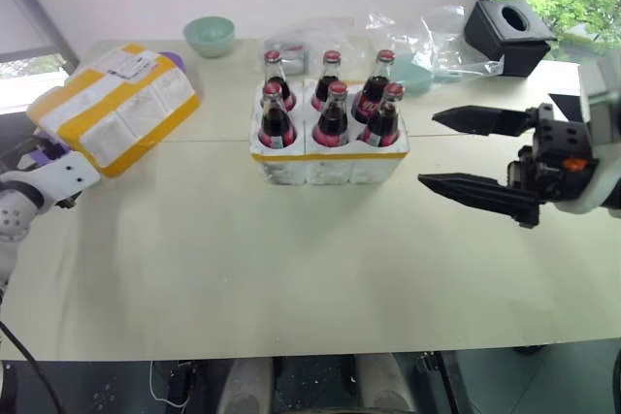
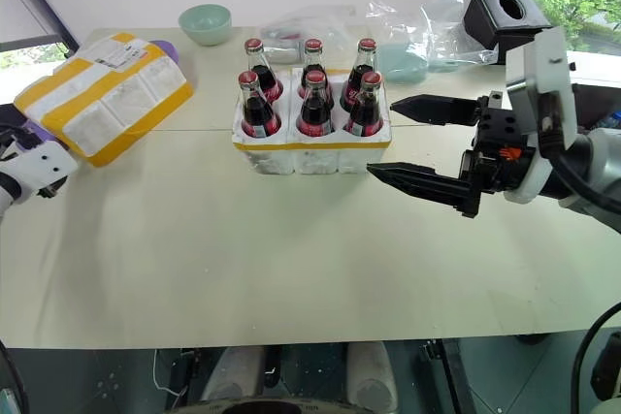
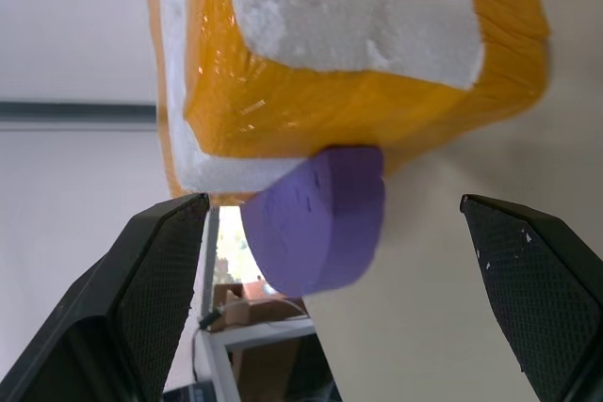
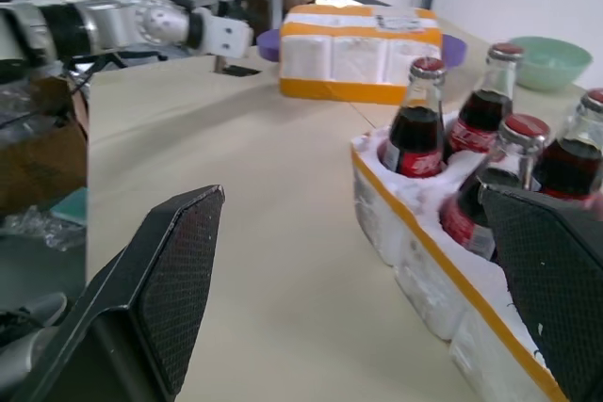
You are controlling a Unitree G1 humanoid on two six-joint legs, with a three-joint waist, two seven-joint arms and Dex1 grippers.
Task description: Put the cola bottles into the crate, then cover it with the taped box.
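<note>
Next, my left gripper grips the taped box (image 1: 118, 104) by its purple disc (image 3: 322, 221) and turns the box straight over the crate, because the box lies crooked and far from my right gripper.
Several cola bottles (image 1: 333, 113) with red caps stand upright in the wells of the white foam crate (image 1: 330, 164), which has a yellow strip along its rim, at mid table. At the far left lies the taped box (image 1: 116, 109), white foam with yellow bands and a label on top, flat on the table with a purple grip sticking out at each end (image 3: 320, 233). My left gripper (image 3: 330, 201) is open at the box's near left end, its fingers either side of the grip's edge and not touching it. My right gripper (image 1: 427, 149) hangs open and empty to the right of the crate.
A mint bowl (image 1: 210, 34) sits at the back. Crumpled clear plastic bags (image 1: 408, 31) lie behind the crate. A black box with a round hole (image 1: 507, 34) stands at the back right. Bare tabletop (image 1: 291, 269) stretches in front of the crate.
</note>
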